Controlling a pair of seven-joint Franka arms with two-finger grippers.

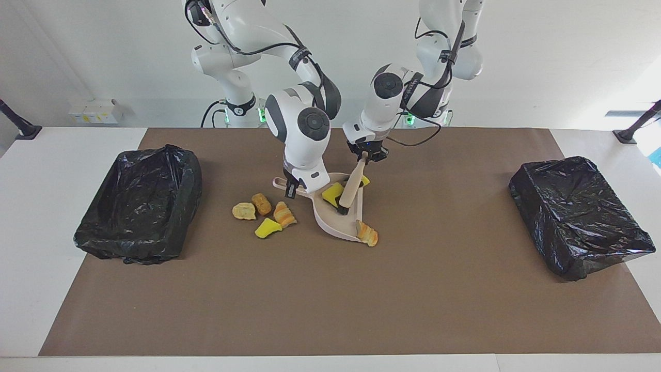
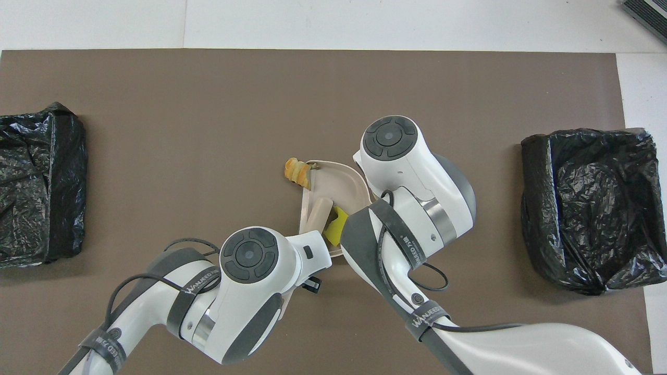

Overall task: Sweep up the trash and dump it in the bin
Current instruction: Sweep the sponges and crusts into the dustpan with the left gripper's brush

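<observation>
I should use my left gripper to bring the brush to the scrap's outer side (image 1: 376, 241) and sweep the scrap in, because the orange-striped scrap lies across the dustpan's edge (image 1: 366, 234) behind the bristles.
My right gripper (image 1: 290, 190) is shut on the handle of a beige dustpan (image 1: 330, 223), which rests on the brown mat. My left gripper (image 1: 366, 154) is shut on a beige brush (image 1: 352, 185), tilted, with its dark bristles inside the pan. A yellow scrap (image 1: 330, 195) lies in the pan by the bristles, and another (image 1: 365, 181) shows beside the brush handle. An orange-striped scrap (image 1: 367, 233) sits at the pan's open lip. Several scraps lie on the mat beside the pan toward the right arm's end: yellow (image 1: 244, 211), tan-brown (image 1: 261, 203), orange-striped (image 1: 284, 214), yellow (image 1: 268, 228). In the overhead view the wrists hide the right gripper and most of the left.
Two bins lined with black bags stand on the mat, one at the right arm's end (image 1: 139, 204) and one at the left arm's end (image 1: 578, 217). In the overhead view the dustpan (image 2: 333, 177) and the brush handle (image 2: 319, 212) show between the two wrists.
</observation>
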